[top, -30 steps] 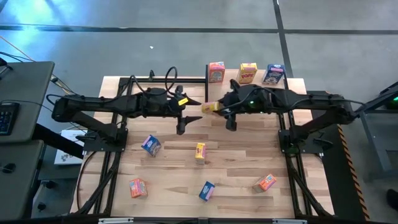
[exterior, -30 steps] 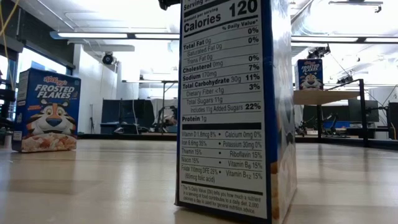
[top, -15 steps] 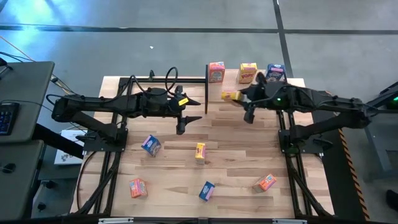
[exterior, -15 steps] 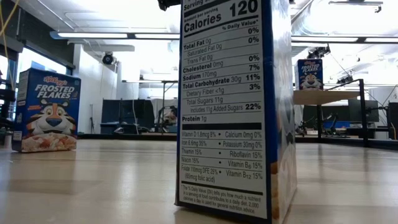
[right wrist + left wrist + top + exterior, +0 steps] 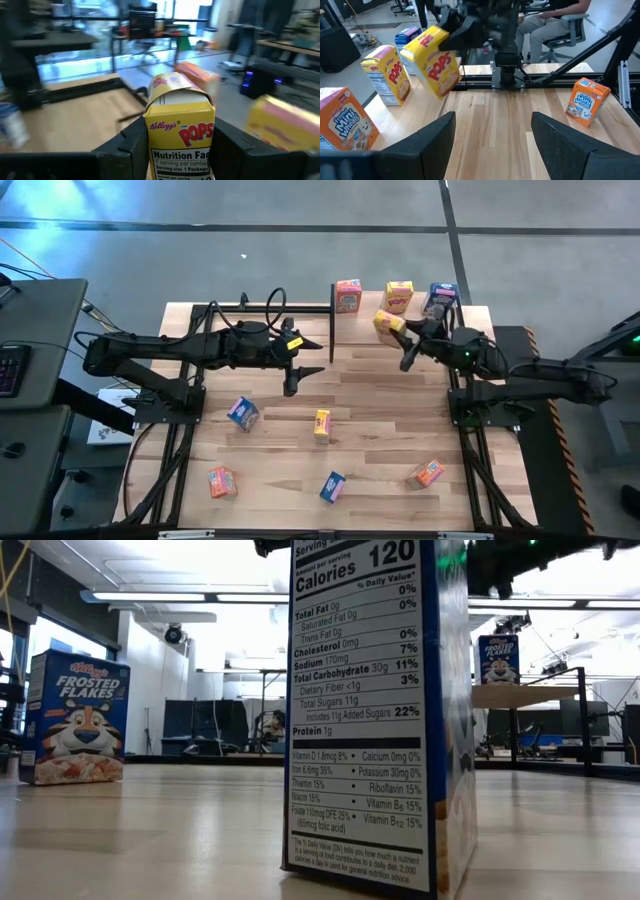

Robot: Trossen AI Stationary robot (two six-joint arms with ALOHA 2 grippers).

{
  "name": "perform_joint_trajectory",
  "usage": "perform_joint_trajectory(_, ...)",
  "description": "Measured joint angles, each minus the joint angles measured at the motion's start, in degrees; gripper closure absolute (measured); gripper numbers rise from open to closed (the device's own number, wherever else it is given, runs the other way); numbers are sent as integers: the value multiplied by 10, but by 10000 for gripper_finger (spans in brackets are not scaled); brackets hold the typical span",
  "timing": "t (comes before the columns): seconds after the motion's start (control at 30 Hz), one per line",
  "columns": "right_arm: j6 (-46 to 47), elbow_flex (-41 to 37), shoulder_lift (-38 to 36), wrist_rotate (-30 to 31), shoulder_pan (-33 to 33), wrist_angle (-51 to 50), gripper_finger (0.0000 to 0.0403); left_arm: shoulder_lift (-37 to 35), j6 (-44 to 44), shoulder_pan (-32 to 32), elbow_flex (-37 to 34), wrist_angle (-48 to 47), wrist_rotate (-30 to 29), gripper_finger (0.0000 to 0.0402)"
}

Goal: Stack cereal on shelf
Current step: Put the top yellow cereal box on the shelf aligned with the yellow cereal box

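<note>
I should set the held yellow box [image 5: 388,323] on the shelf with my right gripper, open, then nudge it square, because it hangs crooked to the shelf's yellow box.
My right gripper [image 5: 398,330] is shut on a yellow cereal box [image 5: 386,322] and holds it in the air just in front of the shelf [image 5: 372,304] at the table's far edge. An orange-pink box [image 5: 348,295], a yellow box [image 5: 399,296] and a blue box [image 5: 441,298] stand upright on the shelf. My left gripper [image 5: 315,358] hangs open and empty over the table's middle, left of the shelf. In the left wrist view the held box [image 5: 437,62] is tilted beside the shelf's yellow box [image 5: 392,75]. My right gripper pinches the yellow box between its two fingers [image 5: 132,145], one on each of two opposite faces [image 5: 155,150], with the nutrition panel toward the wrist. The fingers come about level from the table's right side. The box is lifted clear of table and shelf, tilted.
Loose boxes lie on the table's near half: blue [image 5: 242,413], yellow [image 5: 322,424], orange [image 5: 221,481], blue [image 5: 332,486], orange [image 5: 428,473]. The shelf's black post [image 5: 332,310] stands at its left end. A seated person [image 5: 555,20] shows beyond the table.
My right gripper has carried the yellow box from the table's middle toward the right and far edge, up to the shelf's front, turning as it went. The box has stayed lifted clear in the hold.
</note>
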Motion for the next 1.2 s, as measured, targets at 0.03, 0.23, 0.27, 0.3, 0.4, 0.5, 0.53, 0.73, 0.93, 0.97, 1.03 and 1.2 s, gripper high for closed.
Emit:
perform_joint_trajectory(0.03,2,-16,-1,11,-4,18,249,0,0,0,0,0,0,149)
perform_joint_trajectory(0.23,4,-79,-3,33,-29,93,249,0,0,0,0,0,0,149)
perform_joint_trajectory(0.27,6,-83,-3,34,-33,94,249,0,0,0,0,0,0,149)
perform_joint_trajectory(0.3,10,-85,-3,34,-37,92,249,0,3,0,0,0,0,149)
perform_joint_trajectory(0.4,17,-85,0,31,-47,91,249,0,18,0,0,0,0,149)
perform_joint_trajectory(0.5,15,-84,7,30,-58,94,249,0,18,0,0,2,0,149)
perform_joint_trajectory(0.53,16,-84,10,29,-62,94,249,0,19,0,0,3,0,149)
perform_joint_trajectory(0.73,17,-84,21,19,-75,90,249,0,15,0,0,3,0,149)
perform_joint_trajectory(0.93,18,-84,23,19,-77,89,248,0,15,0,0,3,0,149)
perform_joint_trajectory(0.97,18,-84,23,19,-77,89,245,0,15,0,0,3,0,149)
perform_joint_trajectory(1.03,17,-84,23,19,-77,87,236,0,15,0,0,3,0,149)
perform_joint_trajectory(1.2,16,-84,23,44,-77,86,202,0,15,0,0,3,0,149)
